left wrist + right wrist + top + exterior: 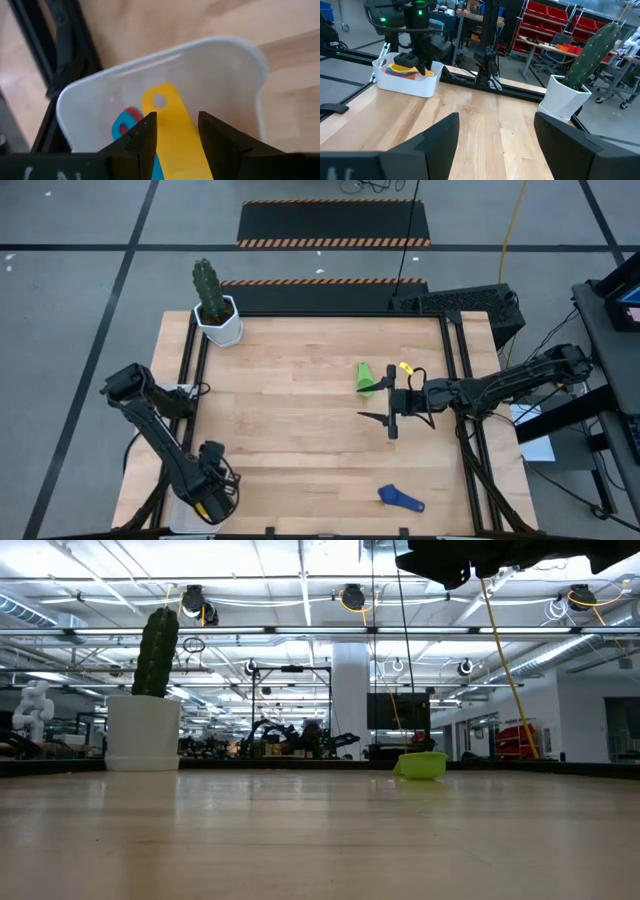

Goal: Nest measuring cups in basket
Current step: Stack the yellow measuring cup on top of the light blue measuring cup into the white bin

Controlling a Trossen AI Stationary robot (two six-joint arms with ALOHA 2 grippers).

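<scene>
The yellow cup's handle (171,111) is hanging next to the red and light blue handles, so my left gripper needs to bring the yellow cup over those handles (128,123) before it opens.
The white basket (225,65) stands at the table's near left corner. My left gripper (177,120) hangs over it, pointing steeply down, open above the yellow measuring cup (172,130). Red (131,114) and light blue (120,129) cup handles lie in the basket below. In the right wrist view, yellow and orange cups (402,70) show above the basket's rim (415,85). A green cup (366,379) lies on the table's middle right. A dark blue cup (401,499) lies near the front edge. My right gripper (385,418) stands open and level next to the green cup. My left gripper's two fingers are parted above the yellow cup's loose flat handle (170,112), short of the end with the hole. The fingers come from above the handle. The gripper hides the cup's bowl. I cannot tell whether the cup rests on the others.
A white hexagonal pot with a cactus (218,320) stands at the far left corner. Black frame rails (190,370) run along the table's left and right sides. Bare wood lies between the basket and the green cup.
</scene>
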